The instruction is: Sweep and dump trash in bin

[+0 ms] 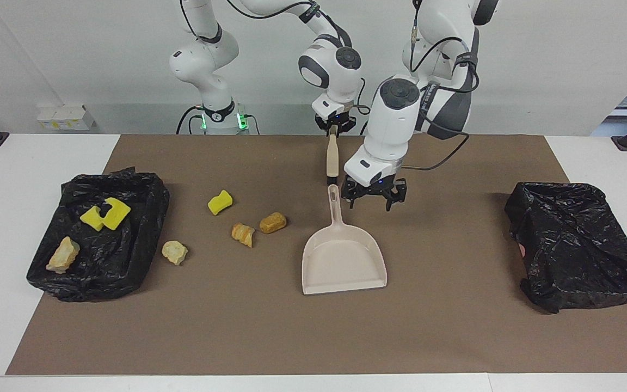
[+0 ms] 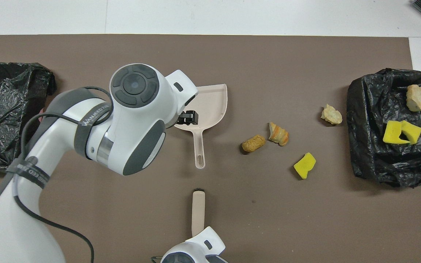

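I expect the loose trash (image 2: 279, 134) to slide out cleanly when I tip the beige dustpan, because the dustpan's bottom is smooth and its front edge (image 2: 212, 86) is open.
A beige dustpan (image 1: 343, 261) (image 2: 212, 98) lies mid-mat, its handle pointing at the robots. My left gripper (image 1: 370, 204) hangs open low beside that handle, toward the left arm's end; one of its fingers (image 2: 188, 117) shows under the wrist. My right gripper (image 1: 335, 128) is shut on the end of the beige brush (image 1: 332, 157) (image 2: 198, 210), nearer the robots than the dustpan. Loose trash lies on the mat: a yellow sponge (image 1: 220, 202) (image 2: 304, 165), a brown roll (image 1: 272, 222) (image 2: 253, 143), a pastry piece (image 1: 243, 234) (image 2: 278, 133) and a pale scrap (image 1: 174, 252) (image 2: 331, 114).
A black-bagged bin (image 1: 101, 275) (image 2: 378, 164) at the right arm's end holds yellow sponge chunks (image 1: 105, 214) and a pale bread piece (image 1: 63, 254). A second black-bagged bin (image 1: 575, 239) (image 2: 6, 109) sits at the left arm's end.
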Available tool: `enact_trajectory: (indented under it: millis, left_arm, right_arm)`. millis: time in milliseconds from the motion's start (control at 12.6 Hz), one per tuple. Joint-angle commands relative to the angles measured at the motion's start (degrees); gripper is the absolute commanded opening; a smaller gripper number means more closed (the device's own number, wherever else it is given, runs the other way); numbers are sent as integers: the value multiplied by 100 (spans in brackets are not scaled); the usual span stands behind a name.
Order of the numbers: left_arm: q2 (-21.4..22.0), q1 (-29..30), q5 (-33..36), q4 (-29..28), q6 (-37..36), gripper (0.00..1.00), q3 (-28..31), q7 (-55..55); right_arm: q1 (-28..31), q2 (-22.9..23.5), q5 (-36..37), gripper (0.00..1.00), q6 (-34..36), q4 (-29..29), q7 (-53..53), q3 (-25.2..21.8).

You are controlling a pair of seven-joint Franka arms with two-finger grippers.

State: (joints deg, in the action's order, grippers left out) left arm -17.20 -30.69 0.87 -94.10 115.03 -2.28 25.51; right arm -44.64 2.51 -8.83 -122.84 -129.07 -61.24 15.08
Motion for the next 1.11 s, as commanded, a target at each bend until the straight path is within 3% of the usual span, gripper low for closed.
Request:
enact_trajectory:
  millis: [0,158,396,950,1029]
  left_arm:
    - [59,-271,98,-512,623,100,78,437]
    - [32,-455,54,-775,922,100,78,586]
    - [93,-473,37,-1100,1161,100,70,596]
    - [-152,-587,28,-1155,1575,100,70,596]
    - [-152,-588,28,-1172,1540,84,70,587]
  right_arm:
    - [34,-110,-128,0,-56,-92,-28,-14]
    - [78,-154,-119,0,5,-75,-11,-58]
    - [429,-574,39,0,707,-109,375,-75]
    - [1895,-1042,425,0,1393,39,1719,-76]
    - [2132,-1033,513,0,1533,188,1912,-76]
